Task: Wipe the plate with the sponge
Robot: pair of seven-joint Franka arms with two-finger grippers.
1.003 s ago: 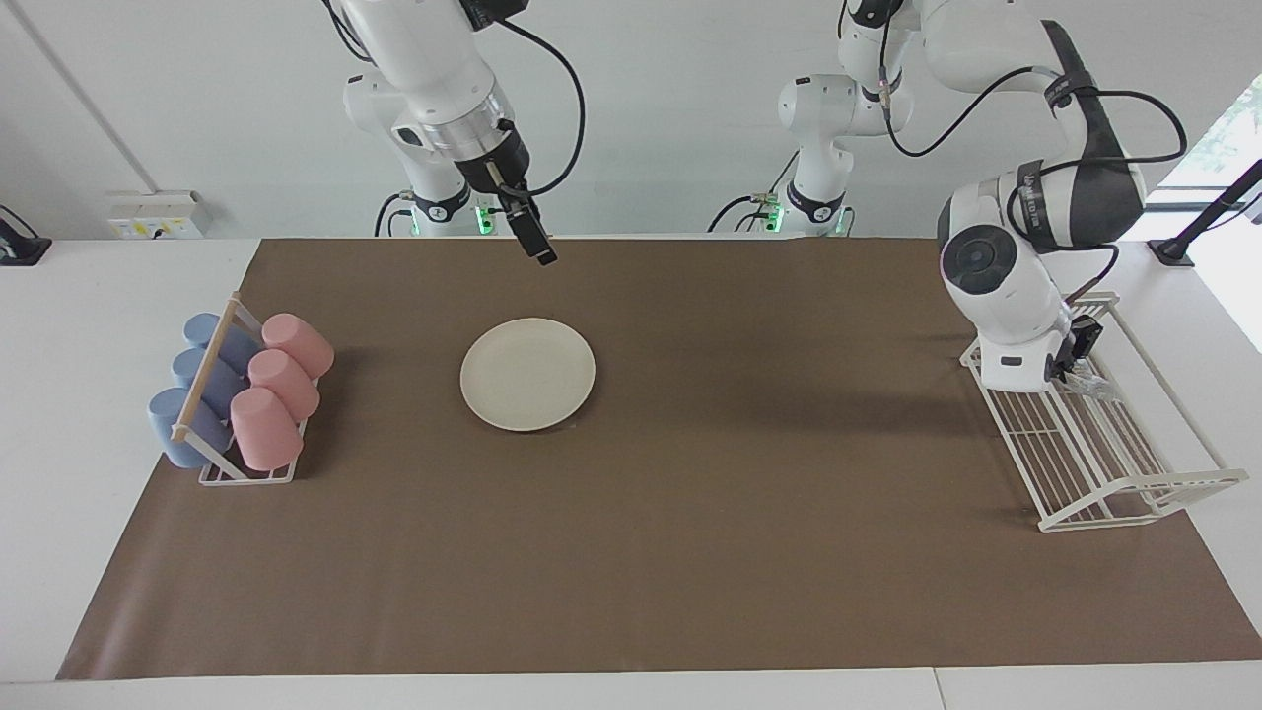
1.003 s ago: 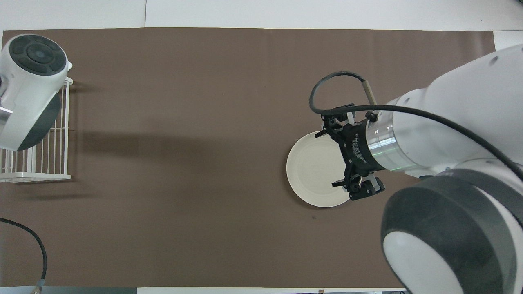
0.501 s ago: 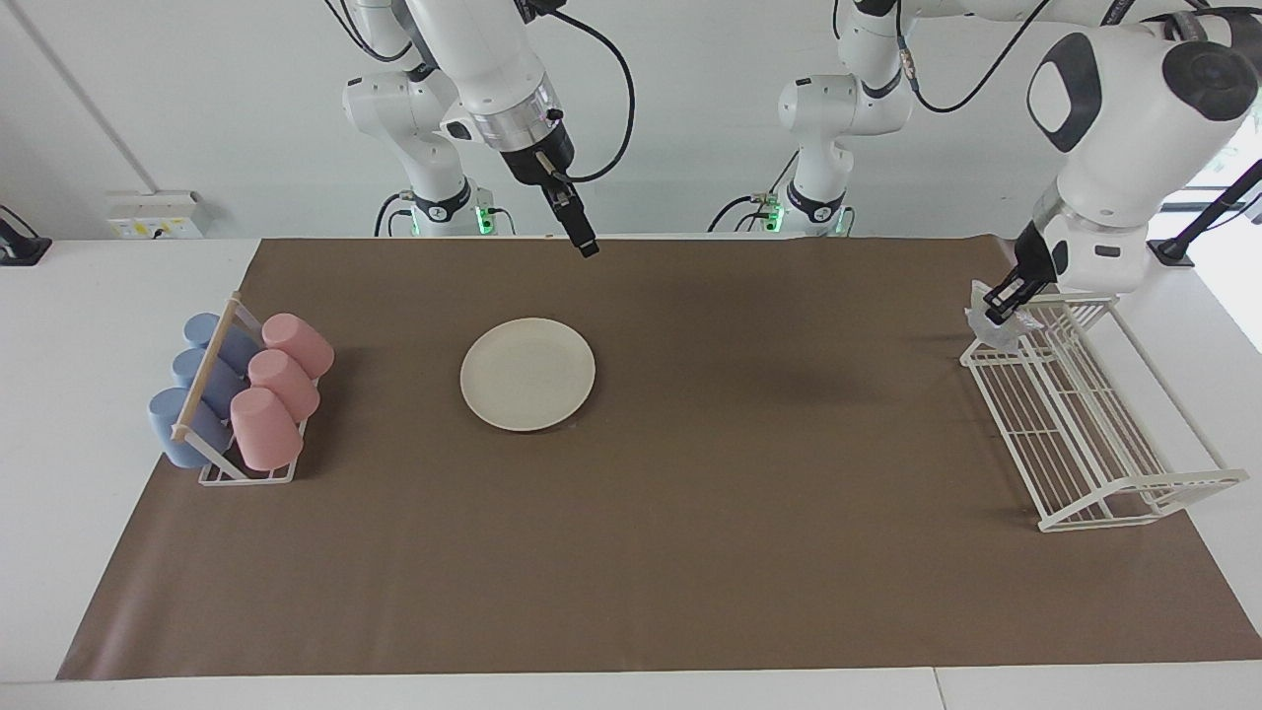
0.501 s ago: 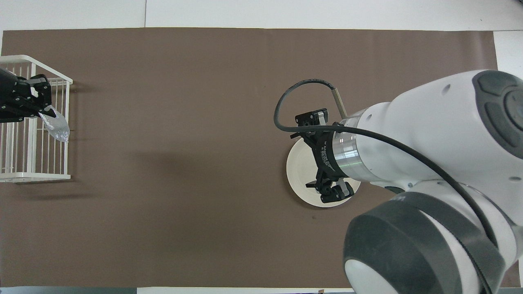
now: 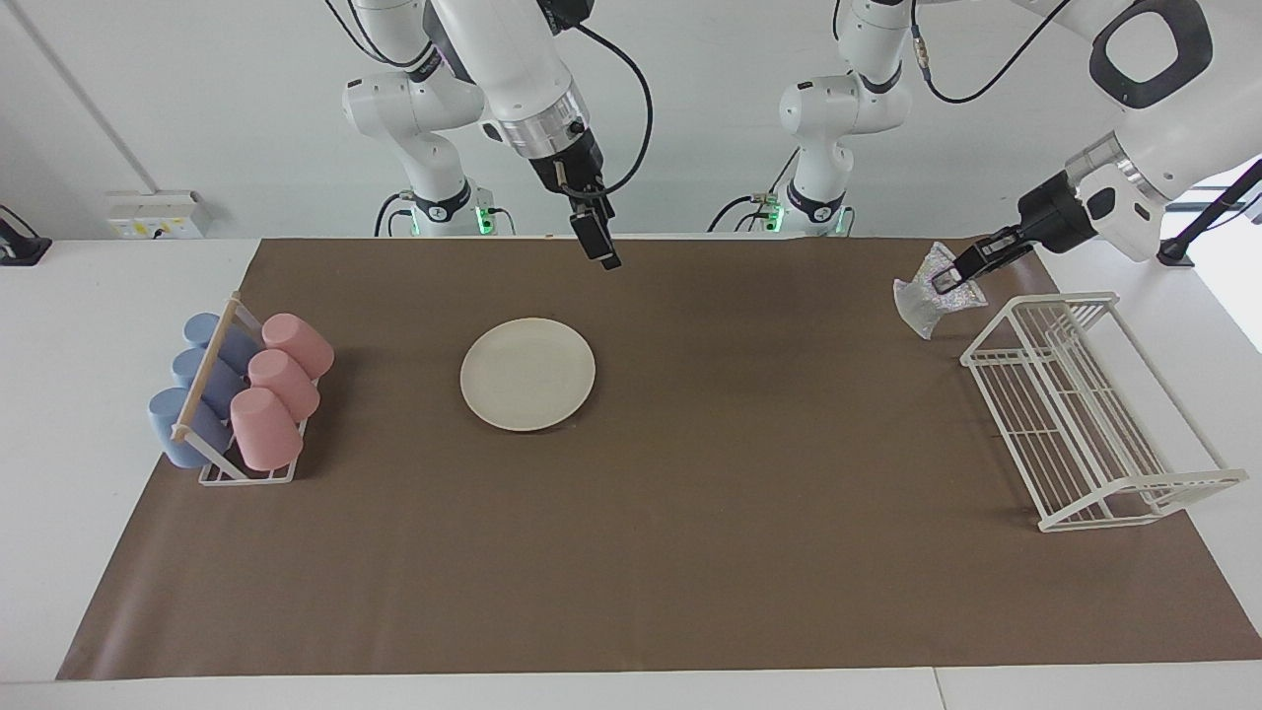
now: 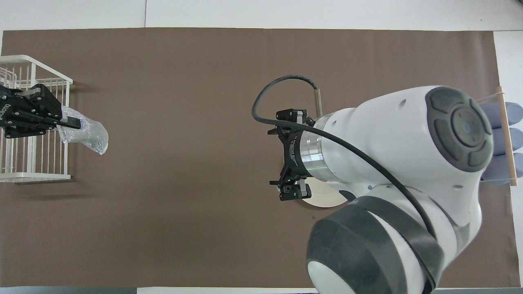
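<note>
The silvery sponge (image 6: 89,130) sticks out past my left gripper's fingers. My open right gripper should keep moving toward the sponge's loose end (image 6: 99,140) and close there.
The cream-white plate (image 5: 527,373) lies flat on the brown mat; from overhead only a sliver of the plate (image 6: 327,201) shows under the right arm. My right gripper (image 5: 603,251) hangs open and empty in the air, over the plate's rim on the side toward the left arm's end; overhead, the right gripper (image 6: 288,155) shows its fingers spread wide. My left gripper (image 5: 961,268) is shut on the silvery, wrinkly sponge, held in the air over the mat beside the wire rack. Overhead, the sponge (image 6: 88,134) dangles from the left gripper (image 6: 61,121).
A white wire rack (image 5: 1085,414) stands at the left arm's end of the mat, also seen overhead (image 6: 24,163). A cup holder with several blue and pink cups (image 5: 242,394) sits at the right arm's end; its blue cups (image 6: 496,139) show overhead.
The left arm lifted the sponge out of the wire rack and swung it out over the mat. The right gripper drifted from over the plate toward the left arm's end.
</note>
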